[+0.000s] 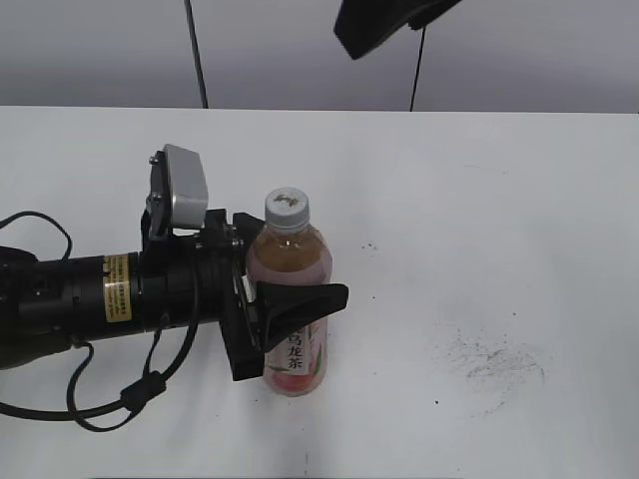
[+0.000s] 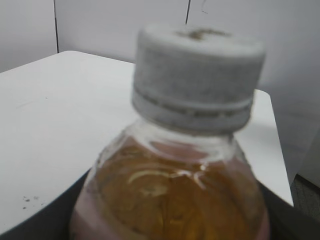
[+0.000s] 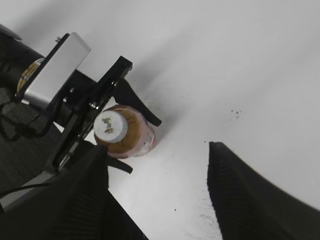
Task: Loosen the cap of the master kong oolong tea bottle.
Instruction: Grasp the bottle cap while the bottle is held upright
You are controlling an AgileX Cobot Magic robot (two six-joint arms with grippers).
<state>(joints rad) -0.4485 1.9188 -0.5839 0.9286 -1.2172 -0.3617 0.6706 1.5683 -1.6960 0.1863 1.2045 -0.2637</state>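
My left gripper will keep the bottle in place because it is shut on the bottle's body (image 1: 289, 263), so the white-grey cap (image 1: 288, 209) should twist all the way off when I turn it.
The master kong oolong tea bottle (image 1: 290, 261) stands upright on the white table, with amber-pink tea inside and its pink label partly hidden. Its white-grey cap (image 1: 287, 208) with a dark mark sits on the neck. My left gripper (image 1: 318, 291) comes in from the left and is shut on the bottle's body, below the shoulder. The left wrist view shows the cap (image 2: 197, 75) and the bottle (image 2: 175, 190) close up between my dark fingers (image 2: 170, 227). My right gripper (image 3: 160, 200) is open and empty, high above the table (image 1: 384, 25). Its view looks down on the cap (image 3: 111, 127).
The white table (image 1: 499, 200) has a smear of dark specks (image 1: 489, 361) to the right of the bottle. The left arm's black cables (image 1: 100, 404) hang from the arm at the lower left. A grey wall stands behind the table's far edge.
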